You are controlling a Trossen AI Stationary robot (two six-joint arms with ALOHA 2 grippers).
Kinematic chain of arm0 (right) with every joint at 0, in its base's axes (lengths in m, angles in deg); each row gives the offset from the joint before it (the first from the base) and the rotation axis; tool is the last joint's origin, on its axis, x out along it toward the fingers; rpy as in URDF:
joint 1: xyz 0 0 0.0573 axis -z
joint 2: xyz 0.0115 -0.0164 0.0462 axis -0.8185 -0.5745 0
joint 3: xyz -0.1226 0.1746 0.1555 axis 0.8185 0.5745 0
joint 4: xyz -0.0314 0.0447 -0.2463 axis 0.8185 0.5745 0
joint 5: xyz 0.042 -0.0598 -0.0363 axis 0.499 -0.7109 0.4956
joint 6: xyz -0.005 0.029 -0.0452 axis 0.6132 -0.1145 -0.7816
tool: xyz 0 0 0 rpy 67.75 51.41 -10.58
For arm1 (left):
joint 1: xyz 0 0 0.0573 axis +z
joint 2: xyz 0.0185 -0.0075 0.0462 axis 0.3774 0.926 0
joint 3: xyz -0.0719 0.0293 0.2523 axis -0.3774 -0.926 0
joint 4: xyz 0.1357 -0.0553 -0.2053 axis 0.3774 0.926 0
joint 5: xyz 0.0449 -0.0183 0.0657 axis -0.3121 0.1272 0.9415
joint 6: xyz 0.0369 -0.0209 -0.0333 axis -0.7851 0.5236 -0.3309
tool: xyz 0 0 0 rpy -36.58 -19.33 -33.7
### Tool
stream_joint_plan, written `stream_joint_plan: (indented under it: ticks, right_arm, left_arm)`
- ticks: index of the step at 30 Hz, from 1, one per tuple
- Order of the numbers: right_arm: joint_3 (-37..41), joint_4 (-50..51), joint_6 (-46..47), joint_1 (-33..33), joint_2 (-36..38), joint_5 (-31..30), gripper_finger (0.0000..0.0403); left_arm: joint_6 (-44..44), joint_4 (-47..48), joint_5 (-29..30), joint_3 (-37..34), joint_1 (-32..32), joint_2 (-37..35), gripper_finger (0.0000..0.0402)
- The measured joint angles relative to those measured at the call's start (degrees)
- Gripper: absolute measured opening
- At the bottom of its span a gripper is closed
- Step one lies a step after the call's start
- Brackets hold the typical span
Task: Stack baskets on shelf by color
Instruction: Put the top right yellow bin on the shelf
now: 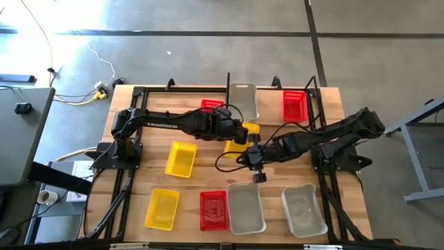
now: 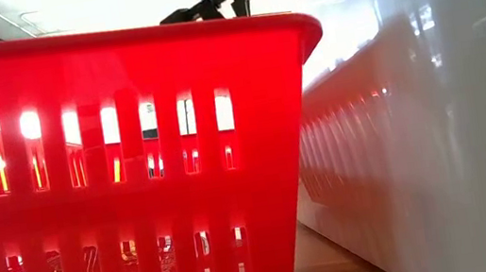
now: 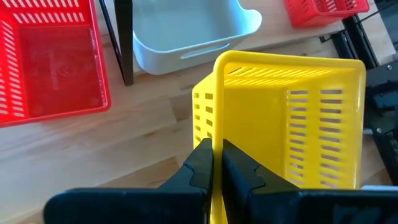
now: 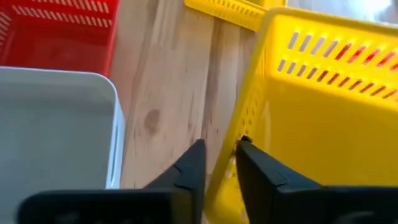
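Observation:
Next, my left gripper passes the yellow basket (image 1: 234, 147) to my right gripper, because the shelf gap (image 1: 270, 105) next to the gray basket is on my right gripper's side.
A yellow basket (image 1: 251, 128) (image 3: 292, 124) (image 4: 329, 106) sits mid-table between both grippers, tipped, and looks raised. My left gripper (image 1: 241, 133) (image 3: 216, 158) reaches in from the table's left and is shut on it. My right gripper (image 1: 251, 158) (image 4: 219, 158) comes from the right and is closing on another wall. On the shelf (image 1: 229, 83) at the far edge stand a red basket (image 1: 211, 105), a gray basket (image 1: 243, 101) and another red basket (image 1: 295, 105). The remaining baskets rest flat on the table. My left gripper pinches a wall of the yellow basket at its edge (image 3: 214, 134), one finger inside and one outside. The fingers slant steeply down from the table's left. The basket sits tilted in the hold. My right gripper has a side wall of the yellow basket (image 4: 231, 163) between its fingers, one finger (image 4: 258, 171) inside and one outside. The fingers slant down toward the table's left. Its underside is hidden, but it is clear of the table.
Two yellow baskets (image 1: 180, 158) (image 1: 161, 208) lie left of centre. Along the near edge sit a red basket (image 1: 213, 208) (image 2: 134, 170) and two gray baskets (image 1: 246, 208) (image 1: 304, 208). A black shelf post (image 3: 118, 37) stands beside the gray basket on the shelf.

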Motion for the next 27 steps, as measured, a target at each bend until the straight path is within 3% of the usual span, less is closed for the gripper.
stream_joint_plan:
  ticks: [4, 8, 14, 23, 27]
  right_arm:
    - [0.0, 0.42, 1.73, 0.03, 0.01, -0.89, 0.001]
    - [0.0, 0.96, 3.95, -0.03, 0.02, -1.34, 0.0011]
    - [-0.01, 2.19, 6.77, -0.04, 0.06, 4.2, 0.0003]
    - [0.0, 6.23, 13.62, -0.07, 0.03, 9.37, 0.0]
    - [-0.01, 8.37, 16.76, -0.07, 0.19, 9.83, 0.0]
  left_arm:
    - [-1.29, 0.46, -0.01, -0.07, 0.0, 0.01, 0.0013]
    - [-2.29, 0.47, -0.15, -0.07, 0.01, 0.01, 0.0027]
    - [-7.53, 0.35, -1.81, -0.07, -0.06, 0.01, 0.0062]
    - [-20.62, 0.0, -1.79, -0.02, 1.4, -0.14, 0.0118]
    - [-26.48, 0.15, -4.72, -0.02, 3.3, -0.14, 0.0127]
